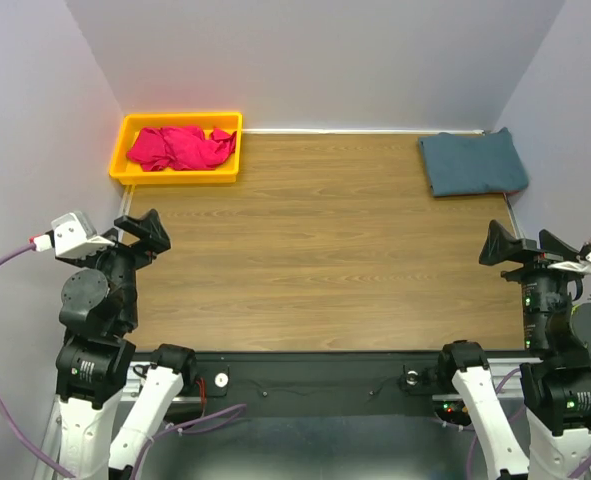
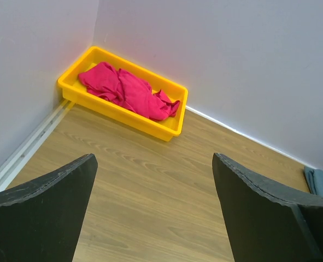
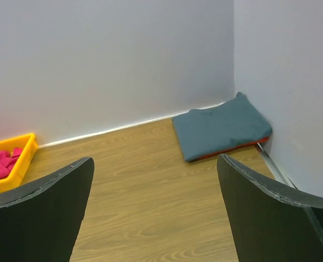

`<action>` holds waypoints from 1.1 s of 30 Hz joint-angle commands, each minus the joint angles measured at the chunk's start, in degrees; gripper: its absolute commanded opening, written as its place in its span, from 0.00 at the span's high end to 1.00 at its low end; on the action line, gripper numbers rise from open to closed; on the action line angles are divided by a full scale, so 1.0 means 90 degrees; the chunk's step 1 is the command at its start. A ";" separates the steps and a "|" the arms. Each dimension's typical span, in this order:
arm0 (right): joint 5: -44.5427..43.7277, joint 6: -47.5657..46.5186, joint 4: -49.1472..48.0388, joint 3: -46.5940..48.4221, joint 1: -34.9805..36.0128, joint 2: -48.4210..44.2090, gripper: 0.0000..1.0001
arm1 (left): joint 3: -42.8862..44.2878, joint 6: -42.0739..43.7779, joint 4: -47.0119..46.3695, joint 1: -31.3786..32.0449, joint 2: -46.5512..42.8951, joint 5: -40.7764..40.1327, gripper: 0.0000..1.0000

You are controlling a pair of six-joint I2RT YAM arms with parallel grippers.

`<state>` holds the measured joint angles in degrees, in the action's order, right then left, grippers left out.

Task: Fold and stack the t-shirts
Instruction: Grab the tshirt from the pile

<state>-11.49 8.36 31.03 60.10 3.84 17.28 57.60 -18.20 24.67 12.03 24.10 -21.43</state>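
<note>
Clear wood runs from the open fingers to the yellow tray. My left gripper goes on reaching until it closes on the crimson-pink t-shirt's inner end.
A crumpled crimson-pink t-shirt lies bunched inside the yellow tray at the far left corner. A teal-blue t-shirt, folded into a rectangle, rests at the far right corner; a red edge shows under it in the right wrist view. My left gripper hovers open over the near left of the table, nothing between its fingers. At the near right, my right gripper is open too and holds nothing. Both stand far from the shirts.
Grey walls close in the wooden table on the left, back and right. A metal rail runs along the left edge. Both arm bases sit at the near edge.
</note>
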 commanded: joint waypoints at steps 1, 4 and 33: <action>0.0046 -0.0040 -0.0156 0.0061 0.0033 0.0024 0.00 | -0.0092 0.0127 -0.0562 0.0030 0.0281 -0.0021 0.01; 0.0026 -0.0011 -0.0166 -0.0066 0.0042 0.0033 0.00 | -0.0140 0.0108 -0.0689 0.0030 0.0515 0.0018 0.01; 0.0593 0.0770 -0.0820 -0.2595 0.0033 0.0541 0.00 | 0.4932 0.0186 -0.1881 -0.0418 0.9807 -0.0158 0.15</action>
<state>-7.49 14.98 27.79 36.62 3.84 21.23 93.25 -16.91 8.12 10.13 105.73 -20.03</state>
